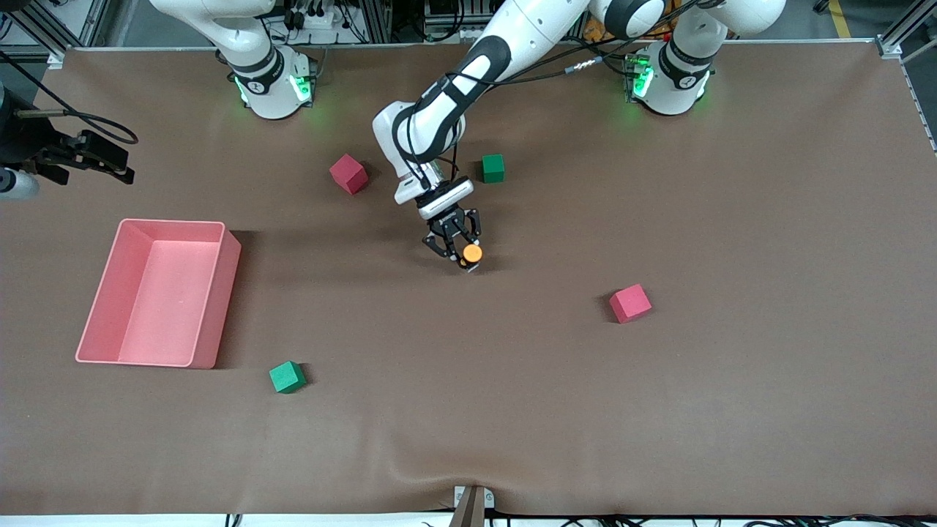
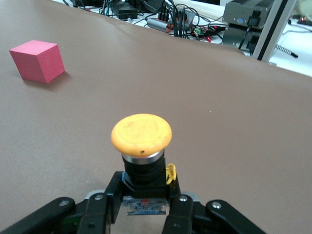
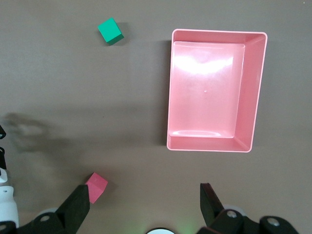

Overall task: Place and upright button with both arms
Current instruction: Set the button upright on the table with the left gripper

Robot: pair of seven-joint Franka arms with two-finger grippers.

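Observation:
My left gripper should go on lowering the button until its base stands on clear brown cloth (image 1: 479, 268), then let go, because the button's orange cap (image 1: 472, 253) faces up over that cloth.
The button (image 1: 472, 253) has a black body and a round orange cap (image 2: 141, 132). My left gripper (image 1: 455, 244) is shut on its black body (image 2: 144, 171), with one finger on each side and the cap pointing up and away from the fingers. The left arm reaches from its base to the middle of the table, where it holds the button low over the brown cloth. I cannot tell whether the button's base touches the cloth. My right gripper (image 3: 144, 195) is open and empty. It waits high above the table near its own base and shows at the left edge of the front view.
A pink bin (image 1: 219, 293) lies toward the right arm's end. Two red cubes (image 1: 348, 173) (image 1: 630, 303) and two green cubes (image 1: 493, 167) (image 1: 287, 377) are scattered on the cloth. My right gripper (image 1: 80, 154) juts in at the right arm's end.

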